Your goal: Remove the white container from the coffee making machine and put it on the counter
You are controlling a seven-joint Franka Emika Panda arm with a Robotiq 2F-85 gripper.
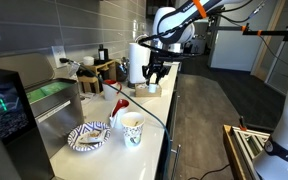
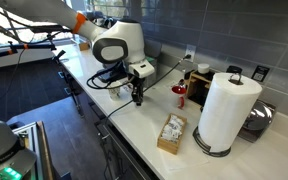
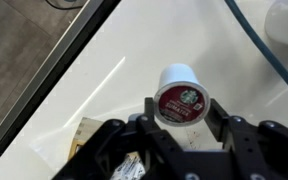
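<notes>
The counter (image 2: 152, 115) beside the box of packets is free, and my gripper holds the white container (image 3: 181, 101) with its lid up, so I go on lowering the container until it rests there.
The white container (image 3: 179, 80) is a small white coffee pod with a dark red lid, not a tall cylinder. It sits between the two black fingers of my gripper (image 3: 182, 108), which is shut on it. The pod hangs a little above the pale counter (image 3: 94, 70). In both exterior views my gripper (image 1: 156, 74) (image 2: 137, 93) points down over the counter (image 1: 156, 125) (image 2: 124, 125), near a small box of packets; the pod shows as a small white cup between the fingers in exterior view 1, but is hard to make out in exterior view 2.
A box of packets (image 2: 171, 133) (image 1: 147, 88) lies beside my gripper. A paper towel roll (image 2: 227, 110) (image 1: 136, 58) stands further along. A patterned paper cup (image 1: 132, 128), a patterned plate (image 1: 88, 136) and a black machine (image 1: 4, 105) are at one end. The counter's front edge (image 3: 69, 55) is close.
</notes>
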